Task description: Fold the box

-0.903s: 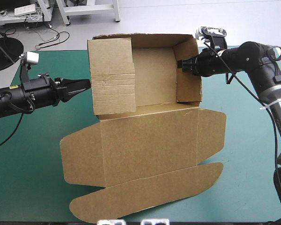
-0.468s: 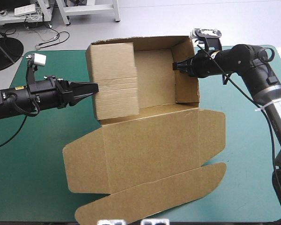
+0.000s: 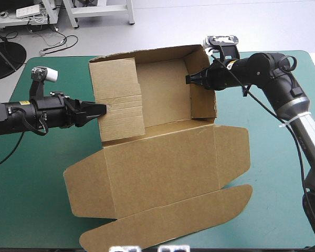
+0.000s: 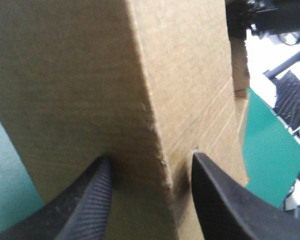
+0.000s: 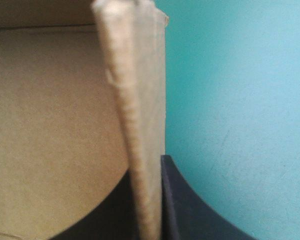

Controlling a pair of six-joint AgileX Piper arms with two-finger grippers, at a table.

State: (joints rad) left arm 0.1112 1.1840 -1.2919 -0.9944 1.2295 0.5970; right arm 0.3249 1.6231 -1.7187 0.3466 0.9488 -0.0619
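Note:
The lid (image 3: 164, 173) is joined to the tray by a long crease (image 3: 158, 136), so I expect it to slide along spread out when I pull the tray toward the front of the table.
The brown box (image 3: 163, 157) stands as an open tray with its walls raised and its lid and flaps lying flat toward the table's front. My left gripper (image 3: 102, 110) is open at the tall left wall (image 3: 118, 100). In the left wrist view the wall's upright edge (image 4: 140, 90) sits between the two fingers of that gripper (image 4: 151, 165). My right gripper (image 3: 192, 80) is shut on the right wall (image 3: 203, 94) near its top far corner. In the right wrist view the gripper (image 5: 149, 200) pinches the board's edge (image 5: 135, 100), with the box's inside on one side.
The lid's rounded flap (image 3: 163, 223) reaches close to the table's front edge. Bare teal-green cover (image 3: 26, 173) lies left of the box and more (image 3: 278, 173) to its right, under the right arm.
My left gripper has opened and pushed forward astride the left wall's edge. The right gripper has moved left with the right wall, and the whole box has shifted and turned a little leftward.

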